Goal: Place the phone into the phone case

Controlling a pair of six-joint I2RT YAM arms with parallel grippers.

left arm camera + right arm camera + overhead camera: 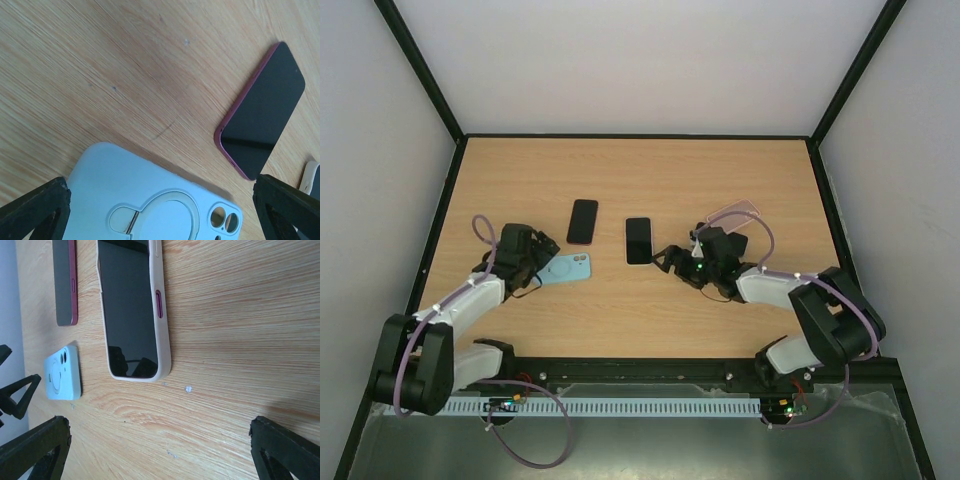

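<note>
Next, I swing the light blue case (pixel 570 267) to the middle (pixel 625 290) with my left gripper so both grippers can tip it up, because it lies back-up and far from my right gripper.
A light blue phone case (pixel 567 268) lies back-up on the wooden table, its ring and camera holes showing in the left wrist view (pixel 150 200). My left gripper (pixel 536 262) is open, its fingertips (pixel 35 210) well above the case. A black-screened phone with a dark red rim (pixel 583 221) lies beyond the case (pixel 262 110). A second phone in a cream case (pixel 639 240) lies screen-up (pixel 131 310). My right gripper (pixel 672 262) is open and empty, just short of that phone's near end.
A clear pink case (pixel 735 215) lies behind my right wrist. The right wrist view also shows the red-rimmed phone (pixel 65 280) and the blue case (pixel 62 374). Black frame rails border the table (pixel 720 170) at left, right and back.
</note>
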